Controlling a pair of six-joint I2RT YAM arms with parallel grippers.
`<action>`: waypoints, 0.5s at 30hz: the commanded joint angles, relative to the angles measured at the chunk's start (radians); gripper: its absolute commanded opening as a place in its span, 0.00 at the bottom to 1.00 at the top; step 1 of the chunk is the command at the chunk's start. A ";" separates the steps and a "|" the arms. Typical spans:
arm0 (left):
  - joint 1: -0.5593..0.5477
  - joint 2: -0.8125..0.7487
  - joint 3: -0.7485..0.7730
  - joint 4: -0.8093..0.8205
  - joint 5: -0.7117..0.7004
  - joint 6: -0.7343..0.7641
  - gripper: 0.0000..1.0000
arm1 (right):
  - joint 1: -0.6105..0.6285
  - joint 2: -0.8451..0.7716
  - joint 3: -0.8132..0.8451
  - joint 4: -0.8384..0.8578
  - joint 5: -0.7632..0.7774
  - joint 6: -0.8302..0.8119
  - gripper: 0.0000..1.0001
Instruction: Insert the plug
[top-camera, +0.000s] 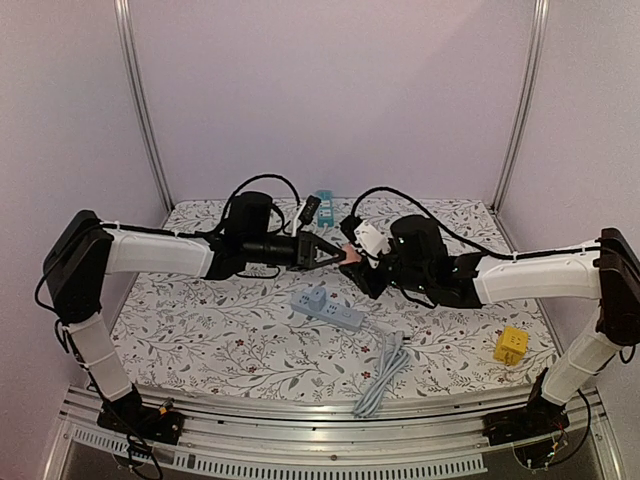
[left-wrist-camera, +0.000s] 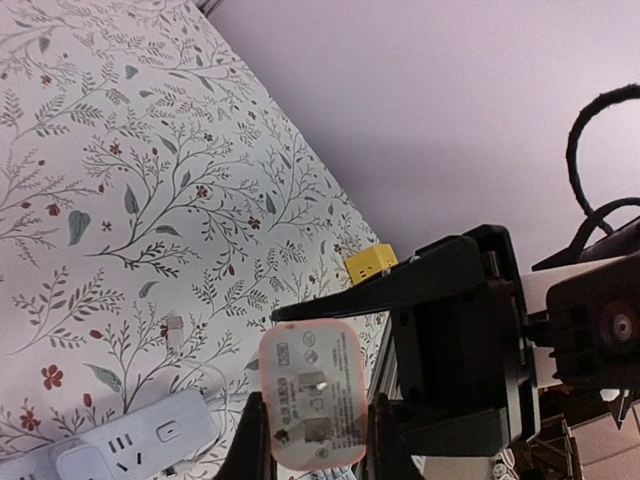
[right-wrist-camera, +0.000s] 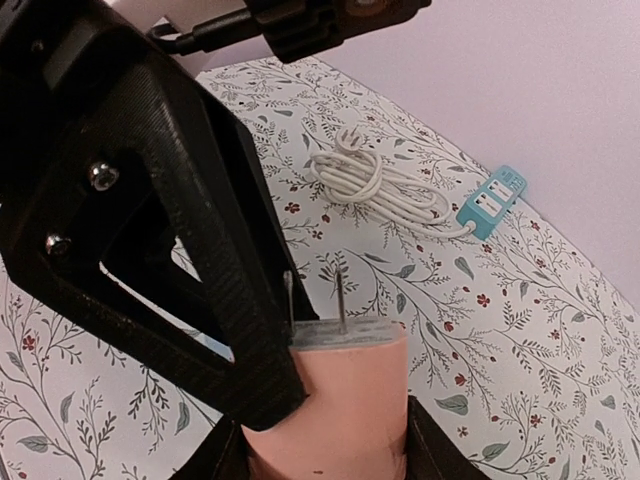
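The plug (top-camera: 348, 254) meets my right gripper at a slant, so my left gripper should hold the plug while my right gripper moves back and takes its back end (right-wrist-camera: 340, 445) squarely.
A pink plug (top-camera: 349, 255) with two metal prongs is held in the air between both arms, above the white power strip (top-camera: 326, 308) that lies on the floral table. My left gripper (top-camera: 335, 254) closes on its sides; in the left wrist view the pronged face of the plug (left-wrist-camera: 312, 395) sits between my fingers (left-wrist-camera: 250, 440). My right gripper (top-camera: 362, 262) also closes on it; in the right wrist view the pink body of the plug (right-wrist-camera: 350, 400) sits between the right gripper's jaws, prongs pointing away. The power strip shows in the left wrist view (left-wrist-camera: 130, 440) too.
The strip's white cable (top-camera: 385, 375) runs to the near edge. A yellow cube adapter (top-camera: 511, 346) lies at the right. A teal power strip (top-camera: 322, 200) with a coiled white cable (right-wrist-camera: 375, 185) lies at the back. Side walls enclose the table.
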 joint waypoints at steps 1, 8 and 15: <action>-0.005 0.049 0.022 0.058 0.069 -0.016 0.00 | 0.016 0.012 0.021 0.068 0.031 0.001 0.20; 0.017 -0.025 -0.034 0.087 0.042 -0.009 0.00 | 0.015 0.025 0.024 0.092 0.083 0.048 0.58; 0.072 -0.106 -0.134 0.168 0.041 -0.011 0.00 | 0.017 0.039 0.022 0.104 0.180 0.092 0.95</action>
